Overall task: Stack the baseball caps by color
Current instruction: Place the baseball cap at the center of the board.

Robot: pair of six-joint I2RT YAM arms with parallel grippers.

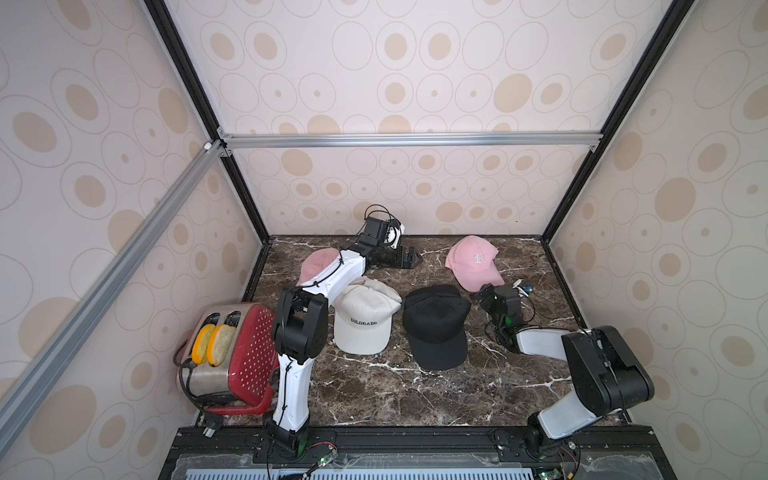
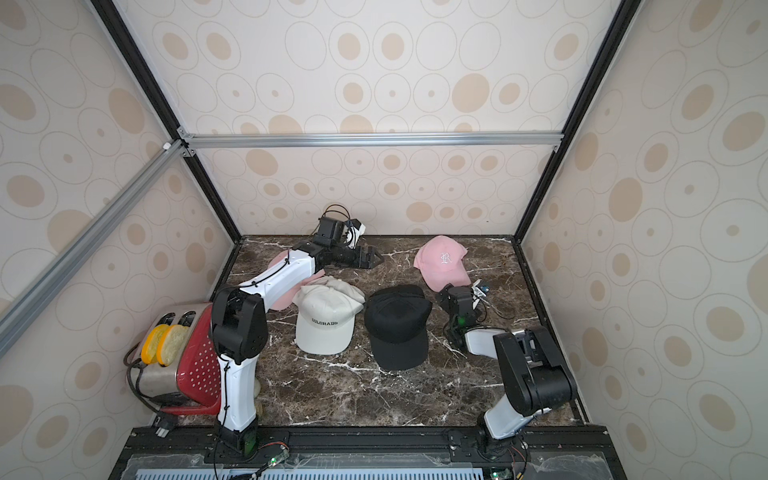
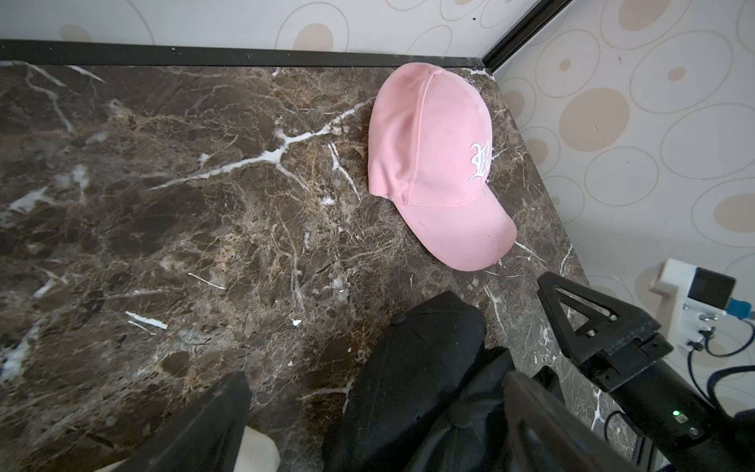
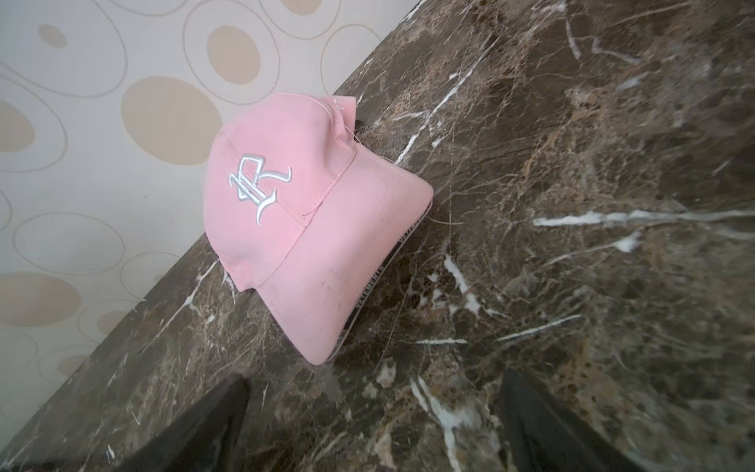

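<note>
My right gripper has the pink cap's brim (image 1: pixel 481 279) slanting toward it, so I should move outward, come around beside the pink cap's top (image 1: pixel 493 254) and turn the cap's brim square to the front.
A pink cap (image 1: pixel 473 262) with a white logo lies at the back right of the marble table (image 1: pixel 374 390), also seen in the right wrist view (image 4: pixel 286 212) and the left wrist view (image 3: pixel 433 163). Another pink cap (image 1: pixel 313 264) lies at the back left, partly hidden by my left arm. White "COLORADO" caps (image 1: pixel 363 318) are piled mid-left. Black caps (image 1: pixel 436 328) are piled in the middle. My left gripper (image 1: pixel 413 258) hovers open at the back centre, holding nothing. My right gripper (image 1: pixel 485 290) stands open just in front of the right pink cap's brim, with only marble between its fingers (image 4: pixel 204 429).
A toaster (image 1: pixel 216 349) with bread slices and a red dotted side sits (image 1: pixel 253 357) at the front left, beside my left arm's base. Patterned walls close the table on three sides. A black frame edge runs along the back (image 3: pixel 245 55).
</note>
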